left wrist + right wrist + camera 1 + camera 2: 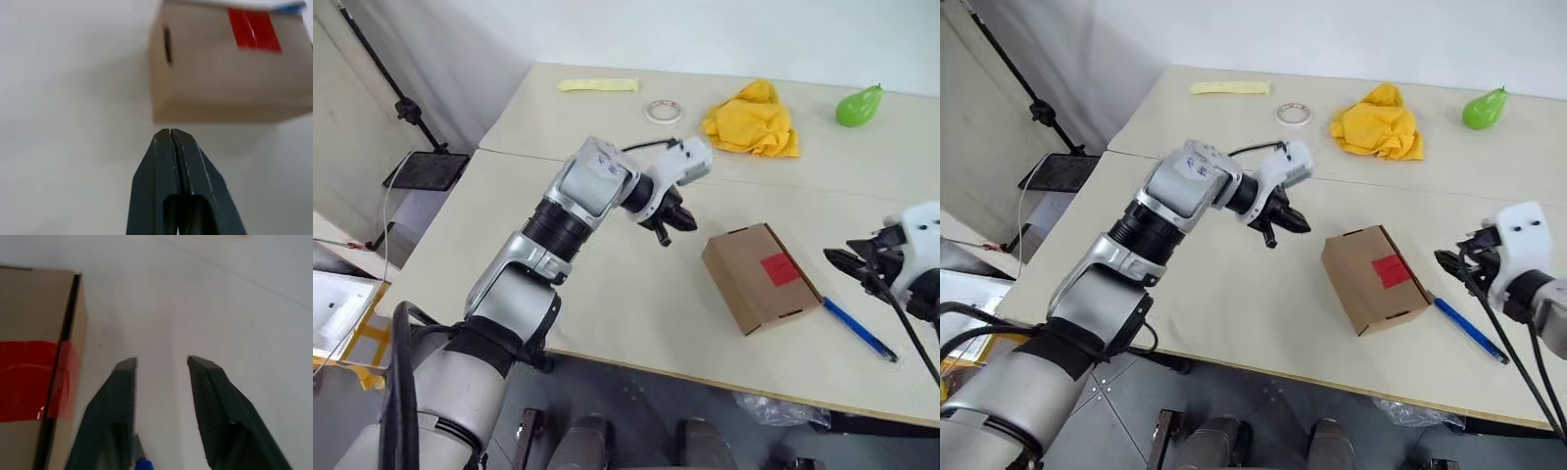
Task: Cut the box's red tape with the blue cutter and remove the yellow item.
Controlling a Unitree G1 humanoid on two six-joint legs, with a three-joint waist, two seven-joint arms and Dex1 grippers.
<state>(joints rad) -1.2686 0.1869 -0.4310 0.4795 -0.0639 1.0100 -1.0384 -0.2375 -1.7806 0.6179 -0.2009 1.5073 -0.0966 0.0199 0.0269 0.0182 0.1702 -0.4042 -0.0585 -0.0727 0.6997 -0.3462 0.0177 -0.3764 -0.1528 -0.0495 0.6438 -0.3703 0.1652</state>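
Note:
The box lies crooked (727, 292) between my grippers. My left gripper should move back while the box turns straight, and then hold the box's top (752, 264) down for opening.
The brown cardboard box (749, 289) lies closed on the table, with the red tape (780, 268) square on its top face. Just right of it, near the table's front edge, lies the blue cutter (859, 330). My left gripper (666, 227) hovers shut and empty to the left of the box, pointing toward it. Over the table to the right of the box and above the cutter, my right gripper (847, 259) is open with nothing between its fingers (122, 377); the cutter's blue end (143, 464) lies under them.
At the back of the table (607, 284) sit an orange-yellow cloth (751, 122), a whitish tape roll (662, 111), a pale yellow strip (598, 85) and a green pear-shaped object (859, 106). A black stand (421, 166) is off the table's left side.

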